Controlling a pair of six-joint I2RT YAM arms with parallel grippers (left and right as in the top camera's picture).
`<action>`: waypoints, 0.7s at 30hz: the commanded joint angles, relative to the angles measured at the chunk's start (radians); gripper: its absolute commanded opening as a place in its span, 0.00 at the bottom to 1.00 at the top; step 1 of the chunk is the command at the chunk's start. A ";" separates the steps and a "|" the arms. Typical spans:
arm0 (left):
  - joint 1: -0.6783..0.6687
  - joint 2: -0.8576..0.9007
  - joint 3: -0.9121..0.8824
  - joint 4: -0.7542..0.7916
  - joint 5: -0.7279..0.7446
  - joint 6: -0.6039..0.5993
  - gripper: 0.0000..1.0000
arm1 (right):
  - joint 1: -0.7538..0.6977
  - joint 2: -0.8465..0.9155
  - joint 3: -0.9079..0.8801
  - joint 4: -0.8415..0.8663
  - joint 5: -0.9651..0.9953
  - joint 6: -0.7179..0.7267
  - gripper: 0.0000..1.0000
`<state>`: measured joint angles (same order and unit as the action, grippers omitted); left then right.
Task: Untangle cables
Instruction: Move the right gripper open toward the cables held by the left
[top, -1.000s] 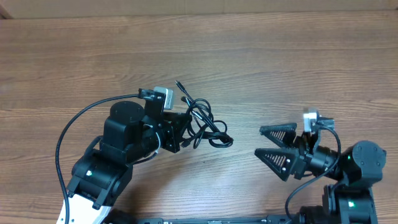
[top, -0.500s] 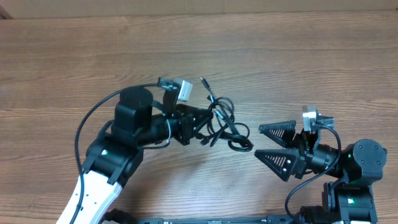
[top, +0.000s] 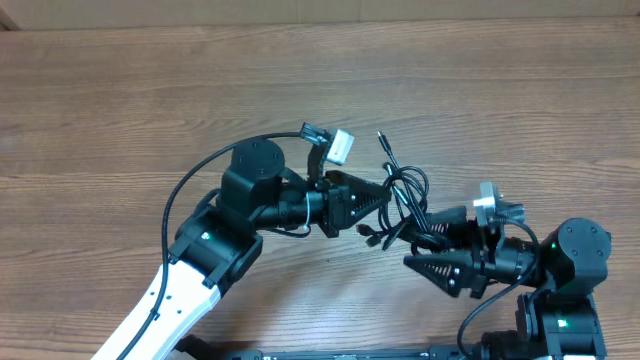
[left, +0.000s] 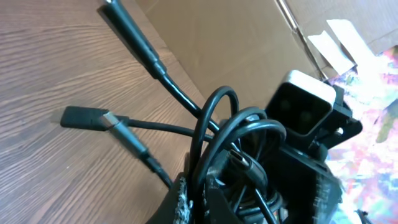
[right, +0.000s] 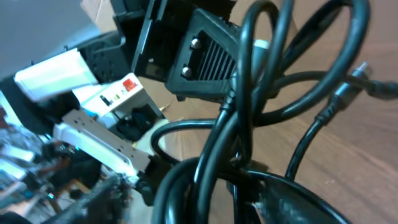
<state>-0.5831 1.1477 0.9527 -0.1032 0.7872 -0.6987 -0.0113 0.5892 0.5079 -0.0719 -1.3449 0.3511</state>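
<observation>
Several loops (left: 214, 134) are together between my left gripper's fingers, so my right gripper should hold the bunch (top: 424, 237) while my left gripper opens and grabs an outer loop to pull.
The cables (top: 405, 190) are a bunch of thin black looped cords, lifted off the wooden table (top: 120, 100). My left gripper (top: 378, 200) is shut on the left side of the bunch. In the left wrist view the loops (left: 217, 130) rise from between its jaws (left: 199, 193), and a flat plug tip (left: 84, 117) sticks out to the left. My right gripper (top: 417, 238) is open, its two fingers reaching around the right side of the bunch. In the right wrist view the cords (right: 249, 112) run down between the fingers (right: 311, 205).
A cardboard sheet (top: 300, 10) lies along the table's far edge. The two arms meet near the table's middle front, with the left arm (top: 200, 260) stretching in from the lower left. The right arm's base (top: 575, 270) sits at the lower right.
My left arm has carried the cable bunch to the right, up to the right gripper. The bunch now sits between the right fingers, which have drawn in a little.
</observation>
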 joint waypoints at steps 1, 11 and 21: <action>-0.005 -0.003 0.024 0.031 -0.058 -0.050 0.04 | 0.005 -0.003 0.020 0.002 -0.007 -0.013 0.44; -0.002 -0.004 0.024 0.082 -0.153 -0.061 0.04 | 0.005 -0.003 0.020 -0.022 0.074 -0.012 0.04; 0.047 -0.003 0.023 -0.147 -0.399 -0.061 0.04 | 0.005 -0.003 0.020 0.018 0.001 -0.012 0.04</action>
<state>-0.5678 1.1477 0.9554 -0.2100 0.5663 -0.7616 -0.0113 0.5987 0.5087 -0.0967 -1.2339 0.3401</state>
